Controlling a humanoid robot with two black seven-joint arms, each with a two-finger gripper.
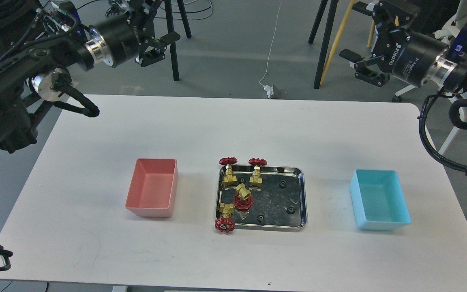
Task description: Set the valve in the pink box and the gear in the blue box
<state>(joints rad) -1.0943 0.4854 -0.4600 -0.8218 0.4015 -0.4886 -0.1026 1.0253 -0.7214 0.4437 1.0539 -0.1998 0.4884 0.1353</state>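
My gripper will lift the valve free and its neighbours will stay lying, since the central valve's brass body (242,191) sticks up from its red handwheel (243,202).
Several brass valves with red handwheels lie in the left half of a shiny steel tray (303,190) at the table's middle; one valve (242,196) is central and another (224,219) hangs over the front-left rim. Small black gears dot the tray, one gear (283,184) toward its right. The pink box (152,188) stands left of the tray and the blue box (379,199) right of it; nothing shows inside either. My left gripper (158,45) hovers open beyond the table's far left. High at the far right, my right gripper (359,64) is open too. Neither holds anything.
The white table (233,121) stretches across the view with bare surface around the boxes and tray. Tripod legs (172,44) and a stand (326,44) rise from the grey floor behind the table's far edge. Black cables (436,150) loop off both arms at the sides.
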